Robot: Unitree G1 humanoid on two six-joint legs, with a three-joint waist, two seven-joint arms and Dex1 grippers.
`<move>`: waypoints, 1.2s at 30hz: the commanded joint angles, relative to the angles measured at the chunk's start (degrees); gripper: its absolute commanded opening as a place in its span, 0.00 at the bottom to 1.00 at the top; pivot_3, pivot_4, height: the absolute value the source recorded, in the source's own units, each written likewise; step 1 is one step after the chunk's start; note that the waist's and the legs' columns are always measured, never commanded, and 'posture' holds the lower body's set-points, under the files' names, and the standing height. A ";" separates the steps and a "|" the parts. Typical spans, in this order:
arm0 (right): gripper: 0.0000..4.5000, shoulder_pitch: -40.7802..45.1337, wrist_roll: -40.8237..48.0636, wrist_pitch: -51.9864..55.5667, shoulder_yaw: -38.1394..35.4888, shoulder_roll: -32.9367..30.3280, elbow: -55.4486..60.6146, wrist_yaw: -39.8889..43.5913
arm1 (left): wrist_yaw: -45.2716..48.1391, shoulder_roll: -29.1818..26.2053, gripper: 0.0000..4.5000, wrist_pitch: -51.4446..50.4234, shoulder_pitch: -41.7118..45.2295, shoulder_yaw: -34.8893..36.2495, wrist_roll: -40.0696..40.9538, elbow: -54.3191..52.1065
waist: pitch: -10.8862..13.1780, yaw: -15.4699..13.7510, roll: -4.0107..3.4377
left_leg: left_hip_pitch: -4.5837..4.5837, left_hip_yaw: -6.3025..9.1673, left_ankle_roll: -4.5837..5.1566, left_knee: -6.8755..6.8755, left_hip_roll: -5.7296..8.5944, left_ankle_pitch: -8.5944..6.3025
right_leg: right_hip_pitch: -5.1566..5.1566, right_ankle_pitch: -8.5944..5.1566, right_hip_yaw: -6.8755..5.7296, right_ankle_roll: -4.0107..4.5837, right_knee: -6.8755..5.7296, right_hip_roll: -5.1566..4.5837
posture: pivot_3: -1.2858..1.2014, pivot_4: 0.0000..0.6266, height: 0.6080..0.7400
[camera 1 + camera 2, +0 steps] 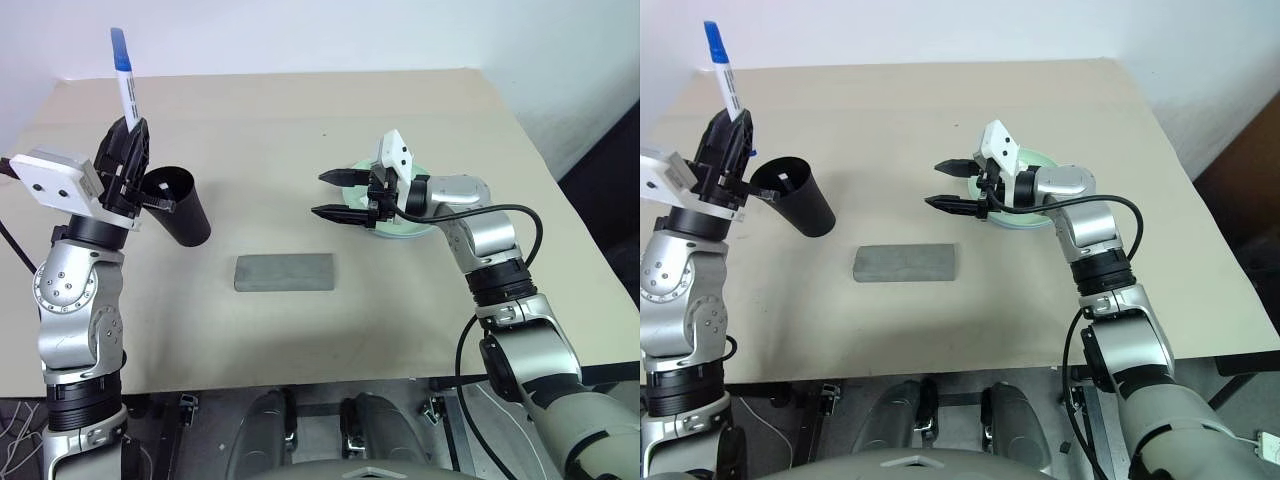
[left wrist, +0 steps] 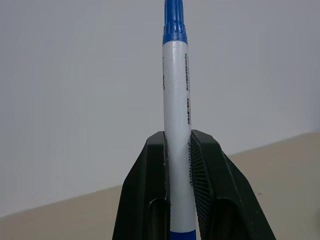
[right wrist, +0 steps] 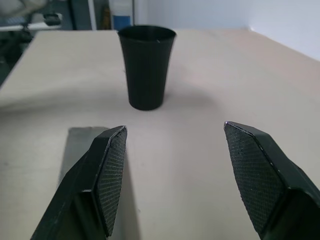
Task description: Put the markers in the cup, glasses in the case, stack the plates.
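Note:
My left gripper keeps moving the white marker (image 1: 127, 96), which stands upright beside the cup's opening (image 1: 170, 183), over and down until the marker's lower end is inside.
My left gripper (image 1: 128, 130) is shut on a white marker (image 1: 124, 75) with a blue cap, which points up, above and just left of the cup. In the left wrist view the marker (image 2: 176, 90) stands clamped between the black fingers (image 2: 210, 170). The black cup (image 1: 182, 206) stands on the table's left side. A shut grey case (image 1: 284, 271) lies flat at the table's middle. My right gripper (image 1: 320, 195) is open, points left and hovers right of centre. A mint green plate (image 1: 356, 168) lies under its wrist, mostly hidden by the arm. The glasses are out of view.
In the right wrist view the cup (image 3: 146, 70) stands straight ahead of the open fingers (image 3: 112, 175), with the case (image 3: 80, 145) low at one side. The beige table (image 1: 300, 110) ends at a white wall behind.

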State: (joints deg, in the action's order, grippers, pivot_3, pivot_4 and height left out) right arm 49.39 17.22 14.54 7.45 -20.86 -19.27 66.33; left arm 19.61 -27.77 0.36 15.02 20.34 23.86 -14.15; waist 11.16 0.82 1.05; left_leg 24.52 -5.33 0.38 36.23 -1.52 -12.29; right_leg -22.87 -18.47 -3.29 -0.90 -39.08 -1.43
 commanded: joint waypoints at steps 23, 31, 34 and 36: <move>0.73 -1.12 0.94 0.29 -0.84 -1.18 5.08 -0.61 | 6.54 -2.23 0.06 1.98 2.94 2.22 -1.00 13.55 | 0.00 0.04 0.00 | -0.02 0.00 -0.01 -0.01 0.00 0.00 | -0.01 0.00 0.00 0.00 -0.02 -0.01 | 0.52 0.24 0.81; 0.73 -1.19 0.88 0.13 -0.68 -0.95 5.05 -0.84 | 6.24 -2.04 0.06 1.84 2.77 2.52 -1.05 14.25 | 0.00 0.03 0.00 | -0.02 0.00 -0.01 0.00 0.00 0.00 | 0.00 0.00 0.00 0.00 -0.04 -0.01 | 0.52 0.24 0.81; 0.73 -1.16 0.86 0.14 -0.63 -0.96 5.05 -0.80 | 6.21 -2.03 0.06 1.49 2.50 2.66 -0.61 13.91 | 0.00 0.04 0.01 | -0.02 0.00 -0.01 0.01 0.00 0.00 | 0.00 0.00 0.00 0.00 -0.04 -0.01 | 0.52 0.24 0.81; 0.73 -1.10 0.80 0.05 -0.60 -0.95 4.88 -0.77 | 6.11 -2.17 0.06 1.29 2.33 2.66 -0.71 13.76 | 0.00 0.04 0.01 | -0.02 0.00 -0.01 0.01 0.00 0.00 | 0.00 0.00 0.00 0.00 -0.04 -0.01 | 0.52 0.24 0.81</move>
State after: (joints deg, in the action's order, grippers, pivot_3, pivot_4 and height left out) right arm 47.70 17.60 14.82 7.55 -21.47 -16.42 65.63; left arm 25.86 -29.07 1.49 17.57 21.61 23.03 1.12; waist 11.16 0.86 1.06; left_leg 24.50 -5.33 0.38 36.24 -1.52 -12.29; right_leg -22.87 -18.47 -3.29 -0.90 -39.12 -1.44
